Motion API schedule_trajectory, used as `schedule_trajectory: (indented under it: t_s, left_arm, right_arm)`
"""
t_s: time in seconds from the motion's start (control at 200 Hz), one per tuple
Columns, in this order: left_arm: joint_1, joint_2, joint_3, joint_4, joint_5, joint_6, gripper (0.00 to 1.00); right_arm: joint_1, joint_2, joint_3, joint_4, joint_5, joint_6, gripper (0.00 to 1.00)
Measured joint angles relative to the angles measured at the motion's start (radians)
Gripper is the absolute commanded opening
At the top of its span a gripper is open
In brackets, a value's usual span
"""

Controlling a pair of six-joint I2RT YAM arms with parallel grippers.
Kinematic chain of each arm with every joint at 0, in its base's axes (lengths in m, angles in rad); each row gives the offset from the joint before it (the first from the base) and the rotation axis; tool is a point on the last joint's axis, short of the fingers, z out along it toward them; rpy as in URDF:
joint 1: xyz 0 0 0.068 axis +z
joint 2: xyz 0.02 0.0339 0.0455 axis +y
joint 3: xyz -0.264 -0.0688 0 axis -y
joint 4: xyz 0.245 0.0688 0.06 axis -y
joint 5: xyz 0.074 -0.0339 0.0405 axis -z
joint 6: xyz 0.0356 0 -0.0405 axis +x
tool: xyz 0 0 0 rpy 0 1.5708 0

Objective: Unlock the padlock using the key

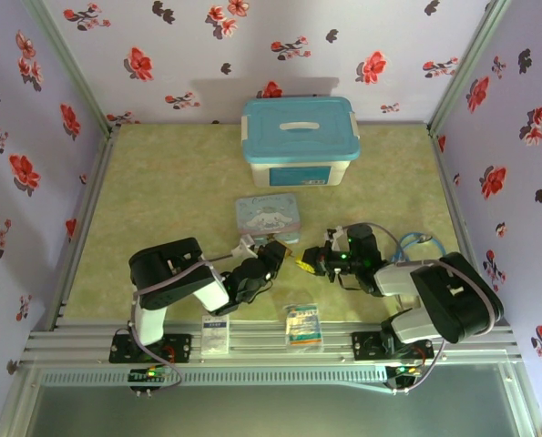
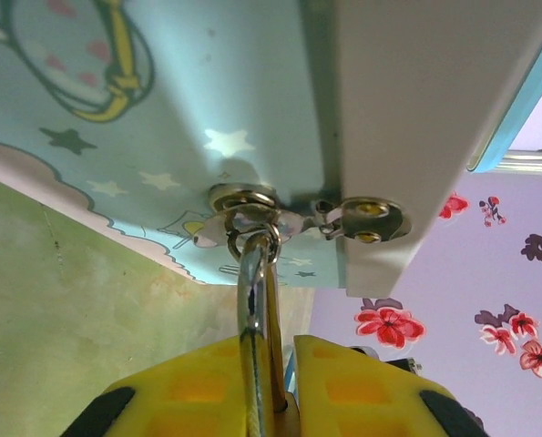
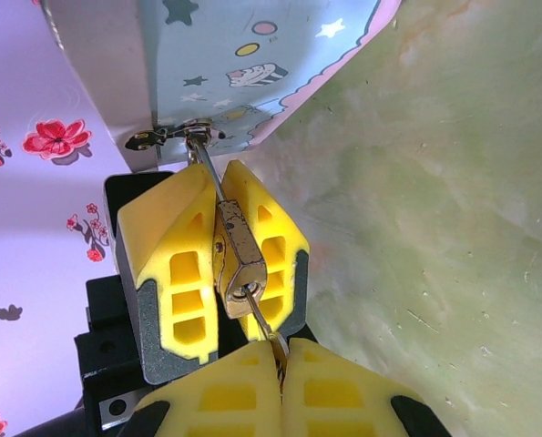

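The key sits shallow and at a slant in the padlock's keyhole (image 3: 247, 291), so my right gripper should swing back, change the key's angle (image 3: 262, 317) and gently push the key deeper before turning it.
The brass padlock (image 3: 239, 250) hangs by its silver shackle (image 2: 252, 300) from the latch ring (image 2: 252, 214) of the blue cartoon tin (image 1: 267, 217). My left gripper (image 2: 271, 364) is shut on the padlock's body, its yellow fingers (image 3: 184, 264) on either side of it in the right wrist view. The thin silver key (image 3: 263, 320) sits with its tip in the keyhole on the padlock's underside. My right gripper (image 3: 278, 350) is shut on the key's head. In the top view the left gripper (image 1: 275, 255) and right gripper (image 1: 311, 262) meet just in front of the tin.
A white box with a blue lid (image 1: 300, 141) stands behind the tin. Two flat printed packets (image 1: 216, 335) (image 1: 302, 325) lie at the table's near edge by the rail. Flowered walls close in the left, right and back.
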Motion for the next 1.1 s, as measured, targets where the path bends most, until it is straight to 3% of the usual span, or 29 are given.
schedule_trajectory:
  t_s: [0.1, 0.28, 0.61, 0.875, 1.1]
  left_arm:
    - [0.0, 0.0, 0.0, -0.001, 0.005, 0.0, 0.0]
    - [0.0, 0.0, 0.0, 0.017, 0.03, 0.0, 0.0]
    - [-0.016, 0.0, 0.0, -0.029, 0.077, 0.0, 0.0]
    - [-0.012, 0.0, -0.014, -0.029, 0.037, -0.001, 0.0]
    - [-0.011, 0.004, -0.007, -0.03, 0.018, -0.001, 0.0]
  right_arm:
    - [0.005, -0.022, 0.003, -0.044, 0.015, -0.051, 0.0]
    - [0.012, -0.187, 0.054, -0.32, 0.078, -0.228, 0.0]
    - [0.006, -0.105, 0.064, -0.144, 0.057, -0.188, 0.0]
    - [0.019, -0.38, 0.058, -0.432, 0.168, -0.259, 0.0]
    - [0.106, -0.322, 0.054, -0.518, 0.23, -0.272, 0.0]
